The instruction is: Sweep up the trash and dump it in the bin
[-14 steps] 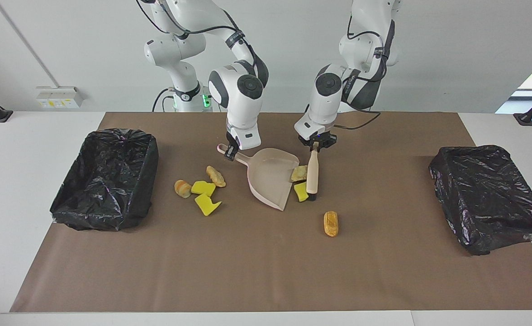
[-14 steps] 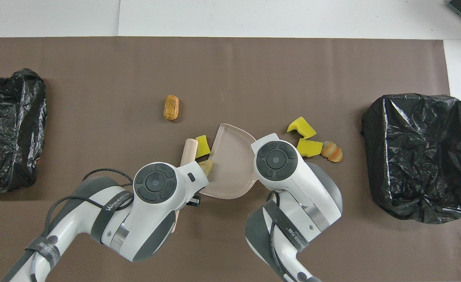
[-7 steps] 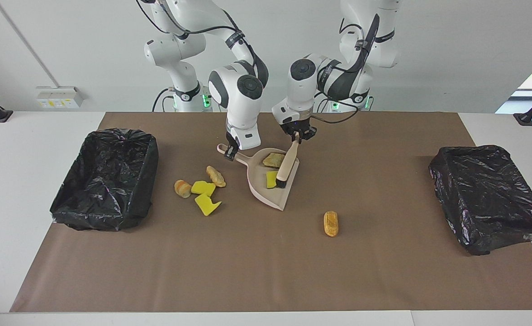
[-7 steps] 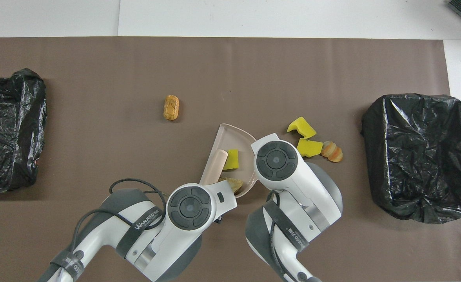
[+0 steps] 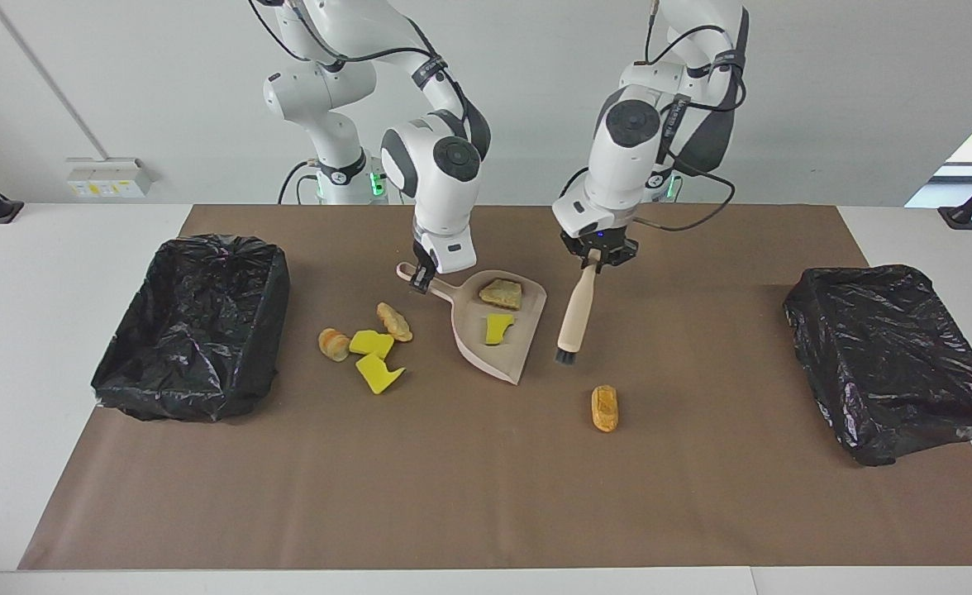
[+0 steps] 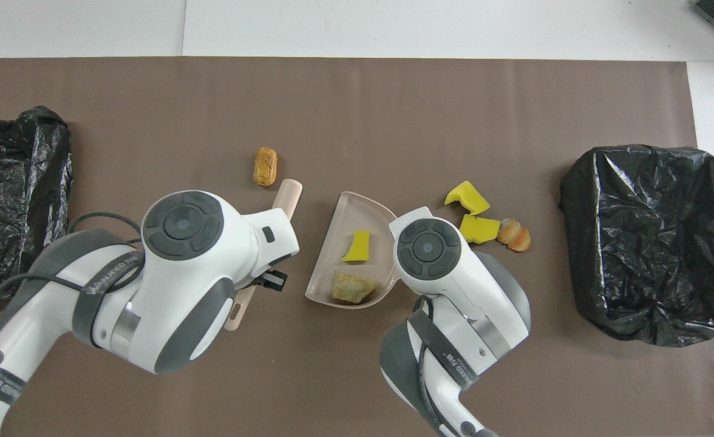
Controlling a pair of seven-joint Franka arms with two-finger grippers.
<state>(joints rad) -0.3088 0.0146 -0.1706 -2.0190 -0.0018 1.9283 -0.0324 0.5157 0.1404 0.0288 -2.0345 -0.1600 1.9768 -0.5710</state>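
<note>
Next, my left gripper sweeps in the far brown lump, so it should first reach behind that lump, because the brush is between the lump and the dustpan's open edge.
The pale pink dustpan lies on the brown mat with a yellow wedge and a brown lump of trash inside. My right gripper is shut on its handle. My left gripper is shut on the beige-handled brush, which hangs slanted beside the pan, bristles down. One brown lump lies farther from the robots than the brush. Several more scraps lie between the pan and a bin.
One black-lined bin stands at the right arm's end of the table, and a second bin at the left arm's end. The brown mat covers the middle of the white table.
The left arm swept a yellow wedge and a brown lump into the dustpan, then drew the brush out and back toward its own end. The right gripper and dustpan stayed put.
</note>
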